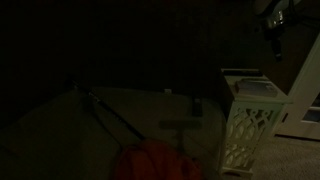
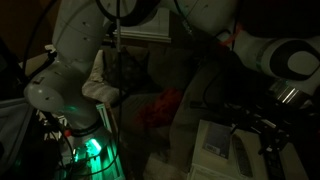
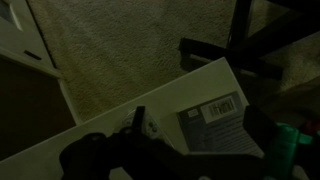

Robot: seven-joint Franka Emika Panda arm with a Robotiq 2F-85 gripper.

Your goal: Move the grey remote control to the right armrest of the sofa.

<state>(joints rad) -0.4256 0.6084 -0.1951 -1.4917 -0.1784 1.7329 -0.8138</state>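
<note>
The grey remote control (image 2: 242,156) sits clear beside the grey booklet (image 2: 214,138) on the white stand. I should keep lowering my open gripper until its fingers straddle the remote.
The scene is very dark. The sofa (image 1: 60,125) is the broad pale piece at the lower left; it also shows dimly in an exterior view (image 2: 150,80). The grey remote control lies on the white stand's top, beside the booklet; a small dark bar (image 1: 197,104) stands out on the sofa near the white stand. My gripper (image 1: 275,25) hangs high above the white lattice stand (image 1: 250,125), far from the sofa. In the wrist view its dark fingers (image 3: 200,135) are spread apart and hold nothing, over the stand's white top (image 3: 150,95).
A grey booklet with a barcode label (image 3: 212,122) lies on the stand top. A long thin dark rod (image 1: 110,115) and a T-shaped dark piece (image 1: 180,128) lie on the sofa, with a red-orange thing (image 1: 150,162) at its front. Carpet (image 3: 130,50) surrounds the stand.
</note>
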